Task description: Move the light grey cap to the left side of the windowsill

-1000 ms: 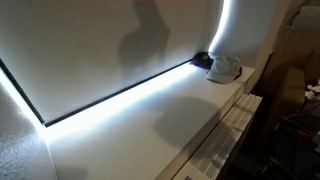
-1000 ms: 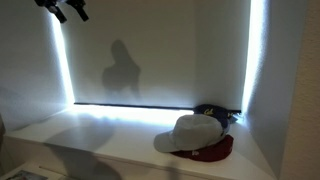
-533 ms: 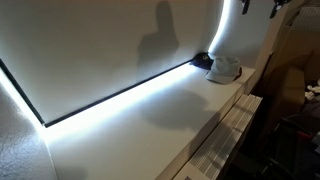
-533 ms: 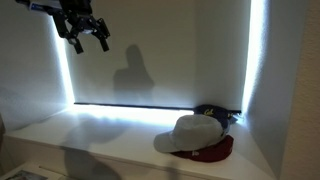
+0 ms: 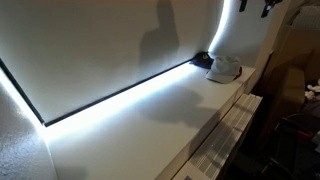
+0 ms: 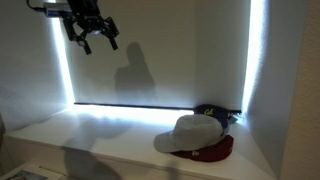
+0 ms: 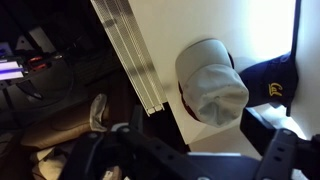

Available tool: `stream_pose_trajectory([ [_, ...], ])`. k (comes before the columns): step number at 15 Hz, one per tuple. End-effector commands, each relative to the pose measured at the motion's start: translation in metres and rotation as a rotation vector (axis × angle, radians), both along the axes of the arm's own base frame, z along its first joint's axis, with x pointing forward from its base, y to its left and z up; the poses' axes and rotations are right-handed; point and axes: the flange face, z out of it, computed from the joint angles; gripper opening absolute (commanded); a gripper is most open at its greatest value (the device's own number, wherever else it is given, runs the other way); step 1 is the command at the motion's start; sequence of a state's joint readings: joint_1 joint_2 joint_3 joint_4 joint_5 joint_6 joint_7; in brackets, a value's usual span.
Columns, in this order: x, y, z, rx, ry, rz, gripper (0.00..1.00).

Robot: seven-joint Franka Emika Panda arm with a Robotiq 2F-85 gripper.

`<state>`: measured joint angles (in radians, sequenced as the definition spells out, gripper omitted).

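Note:
Next, my gripper turns square over the cap's top [image 6: 198,130] before it goes down, because it hangs to the side of the light grey cap, at a slant to the windowsill's front edge [image 7: 149,62].
The light grey cap [image 6: 190,132] rests on the right end of the white windowsill [image 6: 100,135], lying on top of a dark red cap [image 6: 214,153]. It also shows in an exterior view [image 5: 226,68] in the far corner, and in the wrist view [image 7: 212,85] from above. My gripper [image 6: 92,35] hangs high in the air, well above and to the left of the caps. It is open and empty. In the wrist view its dark fingers [image 7: 210,150] frame the lower edge, with the grey cap above them.
A dark cap with a yellow logo [image 7: 268,82] lies in the corner behind the grey cap. A ribbed white panel [image 7: 130,50] runs along the sill's front edge. Bright light strips [image 6: 66,70] border the window recess. Dark clutter lies below the sill [image 7: 40,80].
My gripper has come into view from the upper edge and moved towards the caps, still high above the sill. The caps have not moved.

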<state>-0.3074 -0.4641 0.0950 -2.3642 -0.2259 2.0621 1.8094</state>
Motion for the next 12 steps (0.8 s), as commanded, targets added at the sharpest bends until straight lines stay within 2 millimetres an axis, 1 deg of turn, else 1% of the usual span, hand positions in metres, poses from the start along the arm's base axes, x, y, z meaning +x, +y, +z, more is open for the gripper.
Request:
stream_pose_trajectory([
  [1,0.046,-0.042,-0.011,0.006,-0.044,-0.199,1.00],
  [2,0.056,-0.048,-0.013,0.014,-0.055,-0.257,1.00],
  [5,0.078,-0.052,-0.024,0.037,-0.074,-0.433,1.00],
  [9,0.099,-0.050,-0.033,0.060,-0.135,-0.661,1.00],
  [10,0.105,-0.049,-0.030,0.067,-0.160,-0.715,1.00],
  [11,0.109,-0.041,-0.028,0.077,-0.179,-0.770,1.00],
  [12,0.112,-0.026,-0.023,0.086,-0.202,-0.823,1.00],
])
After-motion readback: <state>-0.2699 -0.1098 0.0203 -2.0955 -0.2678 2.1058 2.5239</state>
